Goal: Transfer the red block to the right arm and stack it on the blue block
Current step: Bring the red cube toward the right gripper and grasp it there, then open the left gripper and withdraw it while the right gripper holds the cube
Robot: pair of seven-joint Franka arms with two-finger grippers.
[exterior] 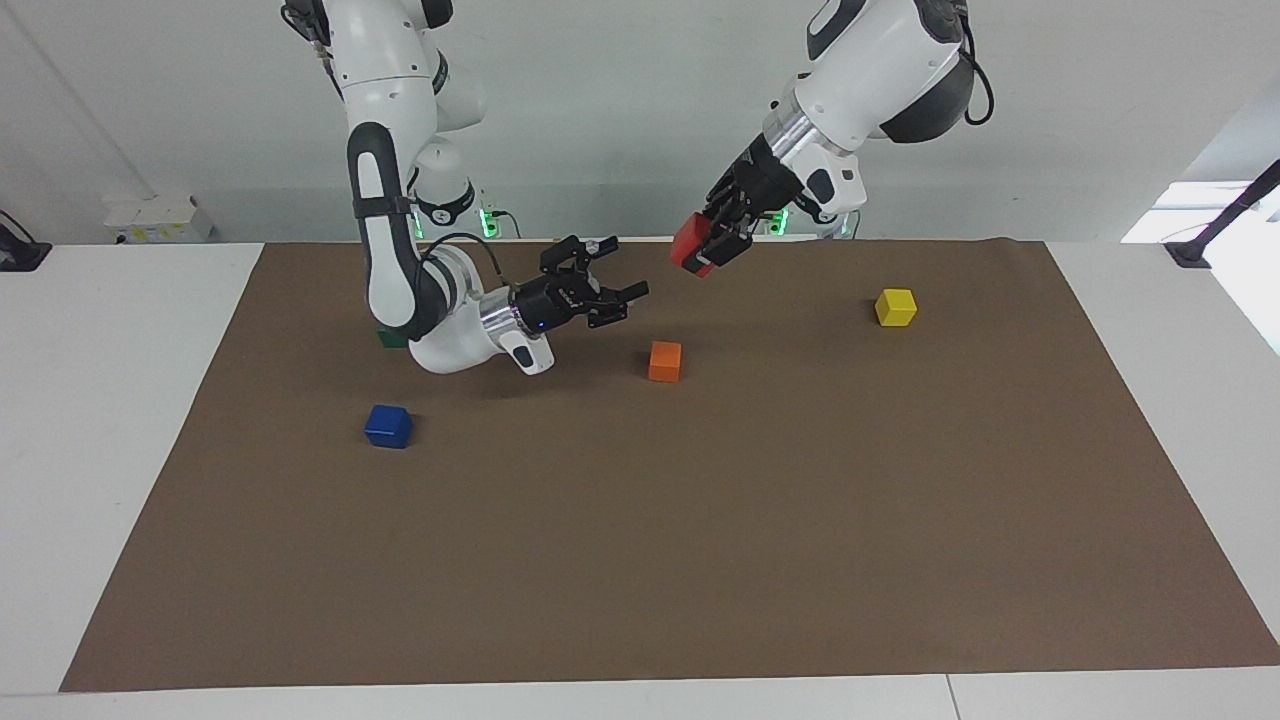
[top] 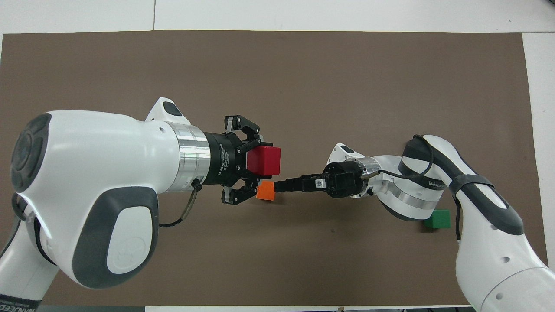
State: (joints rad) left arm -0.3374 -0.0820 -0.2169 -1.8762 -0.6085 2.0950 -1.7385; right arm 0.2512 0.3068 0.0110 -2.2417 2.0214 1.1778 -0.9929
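Observation:
The red block hangs [exterior: 690, 244] above and beside the right gripper's fingers. The robot's right gripper should rise into line with the red block [top: 272, 161] before it closes on the block.
The red block [exterior: 689, 243] [top: 264, 159] hangs in the air over the middle of the mat, above the orange cube. My left gripper [exterior: 703, 249] [top: 260, 161] is shut on it. My right gripper [exterior: 624, 272] [top: 282, 185] is open and raised off the mat, pointing at the red block with a small gap between them. The blue block [exterior: 388, 426] rests on the mat at the right arm's end, farther from the robots than the right gripper. In the overhead view the right arm hides it.
An orange cube [exterior: 664, 361] [top: 264, 192] sits mid-mat under both grippers. A yellow cube [exterior: 895, 307] lies toward the left arm's end. A green cube [top: 438, 219] [exterior: 390, 339] sits close to the right arm's elbow. A brown mat [exterior: 700, 550] covers the white table.

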